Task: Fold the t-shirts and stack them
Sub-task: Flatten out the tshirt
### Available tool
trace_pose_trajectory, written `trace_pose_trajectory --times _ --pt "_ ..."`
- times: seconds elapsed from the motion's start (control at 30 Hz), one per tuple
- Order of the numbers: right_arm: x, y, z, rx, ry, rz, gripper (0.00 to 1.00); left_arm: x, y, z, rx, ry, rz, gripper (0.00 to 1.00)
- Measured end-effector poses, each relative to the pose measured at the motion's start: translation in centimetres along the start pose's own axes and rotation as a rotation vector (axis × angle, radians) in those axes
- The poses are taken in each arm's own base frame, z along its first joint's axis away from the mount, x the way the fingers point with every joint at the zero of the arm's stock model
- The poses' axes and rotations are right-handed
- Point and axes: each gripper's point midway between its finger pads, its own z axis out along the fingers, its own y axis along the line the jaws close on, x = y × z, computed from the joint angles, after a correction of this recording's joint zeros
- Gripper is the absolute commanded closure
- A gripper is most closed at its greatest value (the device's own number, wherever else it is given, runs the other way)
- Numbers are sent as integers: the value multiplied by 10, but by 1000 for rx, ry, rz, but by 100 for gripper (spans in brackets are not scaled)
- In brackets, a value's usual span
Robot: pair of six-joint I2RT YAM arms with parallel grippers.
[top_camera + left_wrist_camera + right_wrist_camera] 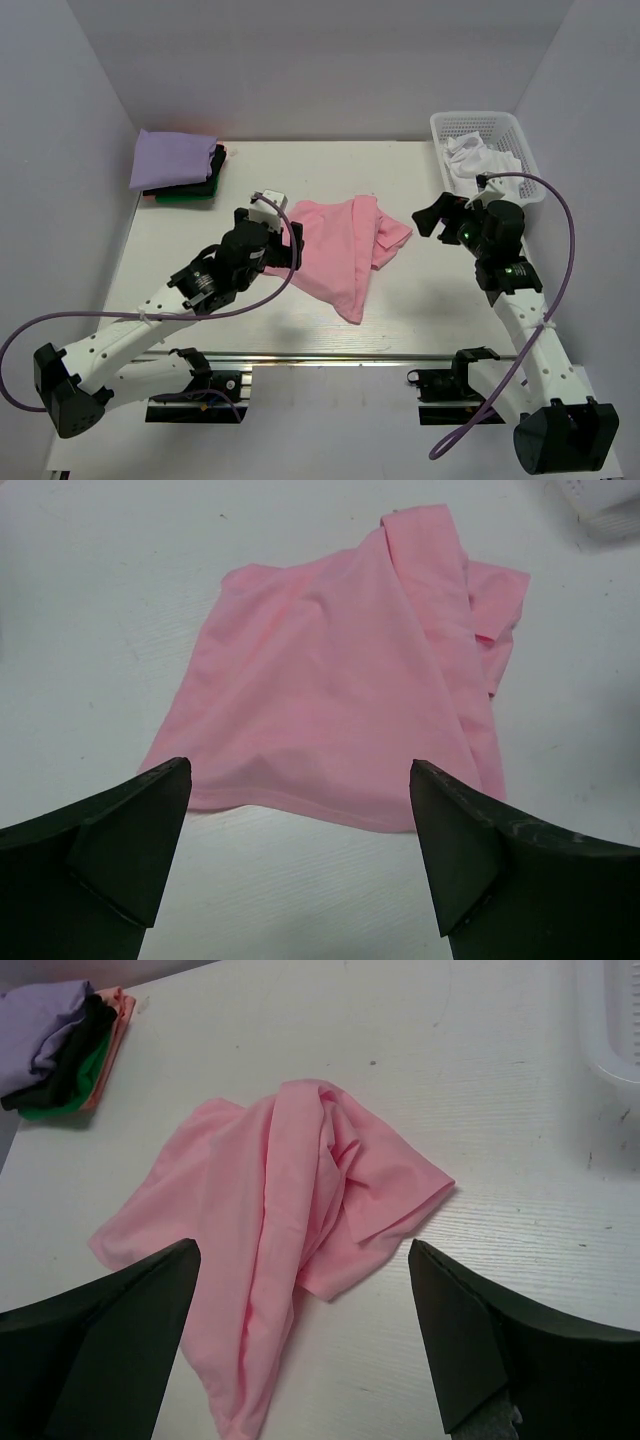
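Note:
My left gripper should keep going with its fingers open, because the pink t-shirt's near corner [352, 309] sticks out into clear space. It should go to that corner's tip [356, 319] and close there.
A pink t-shirt [345, 248] lies crumpled and partly folded over itself in the middle of the table; it also shows in the left wrist view [345, 685] and the right wrist view [280, 1230]. A stack with a lavender tee [172, 158] on top of black and green ones [190, 192] sits at the back left, also in the right wrist view [55, 1050]. My left gripper [288, 238] is open and empty just left of the pink shirt. My right gripper [432, 218] is open and empty just right of it.
A white lattice basket [512, 140] holding white cloth [475, 158] stands at the back right, close behind my right arm. White walls close the table on the left, back and right.

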Motion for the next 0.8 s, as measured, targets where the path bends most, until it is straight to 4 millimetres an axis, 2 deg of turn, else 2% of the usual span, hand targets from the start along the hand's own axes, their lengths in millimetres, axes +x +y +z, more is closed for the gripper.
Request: trace_pose_trajectory --times 0.27,0.4,0.5,0.57,0.63,0.7,0.73,0.8 --pt "-4 -2 -3 14 -25 -16 10 6 -15 2 88 25 37 0" --pt "6 -7 1 22 -3 -14 10 23 -35 14 181 94 100 0" --pt "17 -14 10 34 42 -4 10 42 -72 35 303 194 166 0" --pt "32 -22 19 55 108 9 10 62 -113 53 403 274 224 0" --pt "43 -27 24 72 158 16 10 93 -152 62 498 356 291 0" --pt "51 -31 25 84 192 19 10 131 -180 57 580 438 361 0" --pt "53 -32 24 86 199 19 10 147 -187 50 610 475 391 0" --pt "53 -32 24 86 199 15 10 165 -196 36 656 518 434 0"
